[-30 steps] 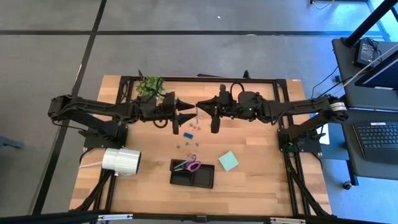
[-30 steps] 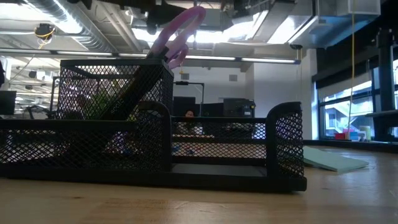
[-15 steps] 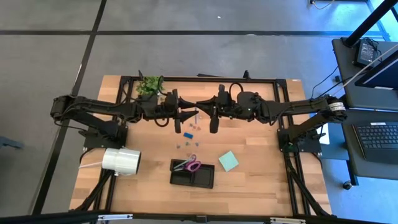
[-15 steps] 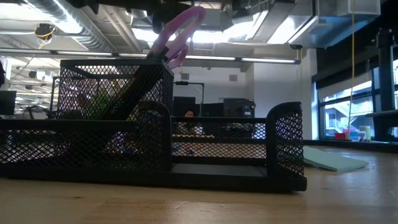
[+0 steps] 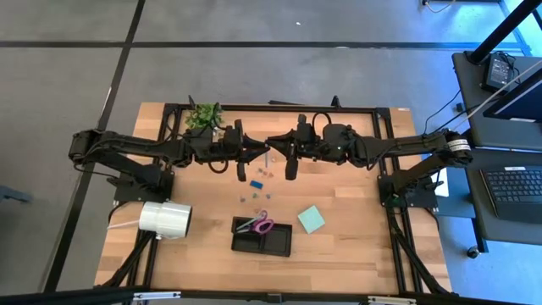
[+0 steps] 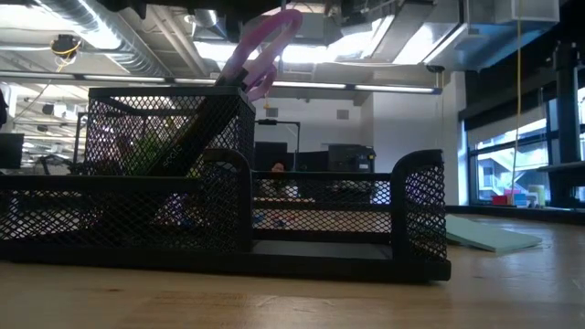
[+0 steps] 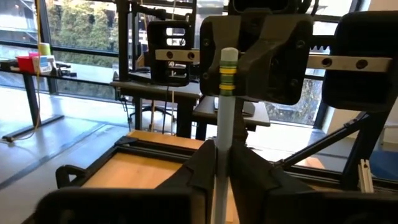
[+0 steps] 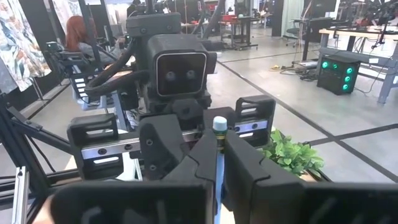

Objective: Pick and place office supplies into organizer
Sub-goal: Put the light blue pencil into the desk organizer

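I should open my right gripper and move it away because both grippers are pinching the light blue pencil. My left gripper will then lower the pencil into the organizer's tall compartment.
A slim light blue pencil with a green-and-yellow band and a pale eraser stands upright in mid-air over the table's far middle. My left gripper and my right gripper meet tip to tip there, both shut on it. The black mesh organizer sits near the front edge, with purple-handled scissors leaning out of its tall compartment. A pale green sticky-note pad lies flat to its right. Small blue and pink clips lie scattered below the grippers. My left gripper pinches the pencil's shaft between its two fingers, well below the eraser end. The fingers come level from the table's left and lie across the pencil, which stands upright, clear of the table. My right gripper pinches the pencil just below its eraser end between its two fingers. They come level from the table's right, across the pencil, which stays upright and lifted clear.
A big white roll lies at the front left. A small green plant stands at the far edge behind my left arm. Bare wood shows along the front edge and at the right.
My left gripper has shut on the pencil that my right gripper holds: its fingers stood spread a second ago and now lie together. It has also rolled slightly. My right gripper and the pencil have kept still.
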Available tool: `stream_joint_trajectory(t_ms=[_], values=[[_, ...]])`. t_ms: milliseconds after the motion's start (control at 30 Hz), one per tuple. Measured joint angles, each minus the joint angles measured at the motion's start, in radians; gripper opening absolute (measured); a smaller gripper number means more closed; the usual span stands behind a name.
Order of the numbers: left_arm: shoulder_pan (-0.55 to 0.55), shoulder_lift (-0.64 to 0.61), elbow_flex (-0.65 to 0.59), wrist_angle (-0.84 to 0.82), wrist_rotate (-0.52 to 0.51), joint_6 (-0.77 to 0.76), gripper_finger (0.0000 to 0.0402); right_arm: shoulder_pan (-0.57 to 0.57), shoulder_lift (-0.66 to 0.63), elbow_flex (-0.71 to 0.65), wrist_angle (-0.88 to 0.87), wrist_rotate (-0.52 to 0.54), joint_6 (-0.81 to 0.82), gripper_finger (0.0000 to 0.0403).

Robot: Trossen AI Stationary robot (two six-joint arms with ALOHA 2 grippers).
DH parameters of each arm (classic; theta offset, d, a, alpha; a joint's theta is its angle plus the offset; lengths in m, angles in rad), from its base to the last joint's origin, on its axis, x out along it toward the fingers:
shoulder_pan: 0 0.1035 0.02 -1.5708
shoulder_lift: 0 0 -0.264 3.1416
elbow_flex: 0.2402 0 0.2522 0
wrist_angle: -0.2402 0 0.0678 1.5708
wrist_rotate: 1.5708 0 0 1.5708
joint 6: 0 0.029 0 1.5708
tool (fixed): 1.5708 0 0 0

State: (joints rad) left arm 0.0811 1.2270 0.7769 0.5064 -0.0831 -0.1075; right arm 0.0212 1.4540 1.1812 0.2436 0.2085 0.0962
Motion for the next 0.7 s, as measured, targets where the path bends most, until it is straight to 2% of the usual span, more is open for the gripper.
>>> stream_joint_trajectory(t_ms=[133, 400, 533, 700], values=[[0.0, 0.0, 0.0, 0.0, -0.001, 0.031, 0.0016, 0.0, 0.0, 0.0, 0.0, 0.0, -0.001, 0.002], [0.0, 0.0, 0.0, -0.001, 0.0, 0.027, 0.0021, 0.0, 0.0, 0.0, 0.0, -0.001, -0.022, 0.0039], [0.0, 0.0, 0.0, -0.004, -0.002, 0.024, 0.0019, 0.001, 0.0, 0.0, 0.0, -0.003, -0.024, 0.008], [0.0, 0.0, 0.0, -0.008, 0.022, 0.001, 0.0019, 0.001, -0.001, 0.0, -0.002, -0.004, -0.023, 0.0158]])
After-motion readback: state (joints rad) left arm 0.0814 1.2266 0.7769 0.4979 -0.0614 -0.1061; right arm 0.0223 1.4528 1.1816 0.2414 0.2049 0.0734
